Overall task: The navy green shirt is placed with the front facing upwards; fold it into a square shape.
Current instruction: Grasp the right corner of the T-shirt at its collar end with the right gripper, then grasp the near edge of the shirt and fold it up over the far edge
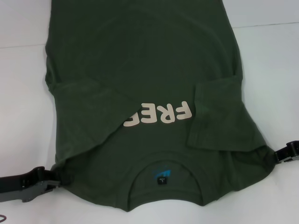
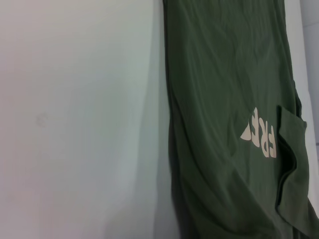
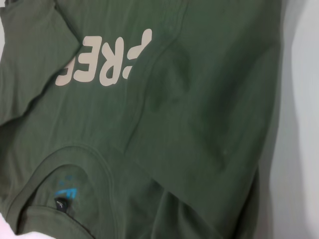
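Observation:
The shirt's far end (image 1: 138, 3) goes out of sight, so my left gripper and right gripper should first draw the shoulders (image 1: 258, 167) closer and then fold the collar over.
The navy green shirt (image 1: 140, 60) lies front up on the white table (image 1: 273, 70), collar and blue neck label (image 1: 161, 176) nearest me. Both sleeves are folded inward over the chest. The left sleeve flap (image 1: 88, 112) covers part of the cream print (image 1: 161, 114), and the right sleeve (image 1: 217, 116) lies beside it. My left gripper (image 1: 52, 182) sits at the shirt's near left shoulder corner, touching the cloth. My right gripper (image 1: 279, 155) is at the near right shoulder corner. The wrist views show the shirt (image 2: 224, 74) (image 3: 209, 99) but neither gripper.
Bare white table (image 2: 75, 124) lies on both sides of the shirt. A faint seam line (image 1: 266, 24) crosses the table at the back. The shirt's hem runs out of the head view at the far side.

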Available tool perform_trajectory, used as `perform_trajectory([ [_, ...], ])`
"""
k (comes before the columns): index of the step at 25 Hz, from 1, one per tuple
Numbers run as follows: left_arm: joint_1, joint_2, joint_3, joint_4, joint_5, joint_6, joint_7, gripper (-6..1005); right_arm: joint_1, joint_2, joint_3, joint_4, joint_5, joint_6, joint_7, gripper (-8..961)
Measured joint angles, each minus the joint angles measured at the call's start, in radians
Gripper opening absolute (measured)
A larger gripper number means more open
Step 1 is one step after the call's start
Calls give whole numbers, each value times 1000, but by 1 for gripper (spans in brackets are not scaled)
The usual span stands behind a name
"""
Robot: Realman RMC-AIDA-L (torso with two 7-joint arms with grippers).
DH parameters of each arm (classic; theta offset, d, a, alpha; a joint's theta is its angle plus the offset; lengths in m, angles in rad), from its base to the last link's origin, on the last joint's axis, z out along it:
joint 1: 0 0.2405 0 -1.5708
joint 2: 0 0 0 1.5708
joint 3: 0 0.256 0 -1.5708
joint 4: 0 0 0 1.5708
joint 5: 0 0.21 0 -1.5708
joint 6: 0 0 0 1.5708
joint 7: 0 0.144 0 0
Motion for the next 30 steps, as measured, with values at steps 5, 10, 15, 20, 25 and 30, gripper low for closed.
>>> perform_trajectory([
  [5, 0, 3, -1, 0, 0, 23, -1, 23, -1, -3, 0, 0, 0, 0, 1, 83],
  [10, 0, 18, -1, 1, 7, 95, 3, 23, -1, -11, 0, -6, -1, -30, 2, 54],
  [15, -1, 30, 2, 6, 42, 166, 4, 24, -4, -12, -8, -54, -2, -96, 1, 53],
  [20, -2, 31, 3, 15, 108, 217, 3, 23, -11, 5, -25, -108, -50, -148, 11, 54],
  [25, -2, 31, 0, 18, 152, 240, 3, 23, -30, 27, -15, -167, -78, -190, 13, 54],
  [30, -13, 33, 4, 19, 151, 270, 11, 22, -33, 31, -8, -176, -68, -204, 9, 53],
])
